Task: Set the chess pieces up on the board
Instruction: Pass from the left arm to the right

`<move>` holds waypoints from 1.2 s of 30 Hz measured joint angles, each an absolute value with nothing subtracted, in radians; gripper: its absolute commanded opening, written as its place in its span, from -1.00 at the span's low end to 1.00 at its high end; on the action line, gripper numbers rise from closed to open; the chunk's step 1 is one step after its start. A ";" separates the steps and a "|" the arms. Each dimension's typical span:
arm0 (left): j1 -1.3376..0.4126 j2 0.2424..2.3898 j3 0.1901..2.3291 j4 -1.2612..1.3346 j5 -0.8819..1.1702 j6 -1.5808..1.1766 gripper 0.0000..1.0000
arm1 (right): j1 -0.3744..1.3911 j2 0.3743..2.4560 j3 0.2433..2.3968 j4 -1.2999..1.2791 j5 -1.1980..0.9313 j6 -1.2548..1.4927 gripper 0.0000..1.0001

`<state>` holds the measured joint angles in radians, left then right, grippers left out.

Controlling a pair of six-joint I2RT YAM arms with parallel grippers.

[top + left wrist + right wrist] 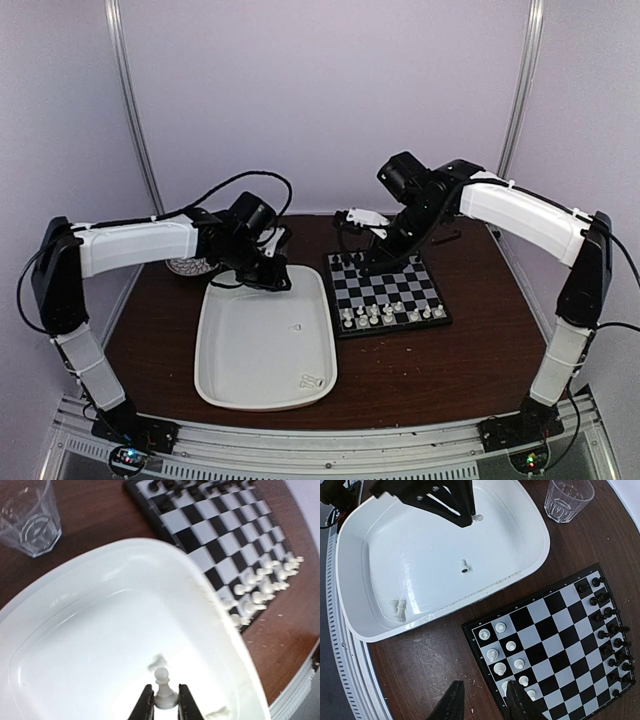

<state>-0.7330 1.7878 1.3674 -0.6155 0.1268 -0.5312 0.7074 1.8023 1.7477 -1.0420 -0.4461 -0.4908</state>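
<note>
The white pawn's head [161, 674] sticks out past my left gripper's fingers, so my right gripper keeps moving toward that free head [478, 517] and closes there.
My left gripper [165, 706] is shut on a white pawn [163, 686] by its base and holds it above the white tray [60, 645]. In the top view the left gripper [272, 278] hangs over the tray's far edge. The board [400, 290] lies right of the tray, with several white pieces [378, 315] on its near rows and black pieces [348, 260] at the far edge. My right gripper [485, 705] is open and empty over the board's rim [472, 630], beside the white pieces [500, 652]. A few white pieces [464, 566] lie loose in the tray.
A clear drinking glass [190, 265] stands on the brown table behind the tray's far edge, toward its right corner; it also shows in the right wrist view [567, 500]. Two loose white pieces [397, 608] lie in the tray's near corner. The left gripper's fingers [462, 512] show above the tray.
</note>
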 measured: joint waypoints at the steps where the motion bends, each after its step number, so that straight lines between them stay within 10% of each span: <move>1: -0.733 1.738 1.343 -0.590 0.153 -0.511 -0.82 | 0.702 1.798 1.748 -1.038 -0.456 -0.487 -0.32; 36: -0.763 1.496 1.142 -0.270 0.560 -0.385 -0.80 | 0.707 2.073 1.959 -0.876 -1.153 -0.011 -0.24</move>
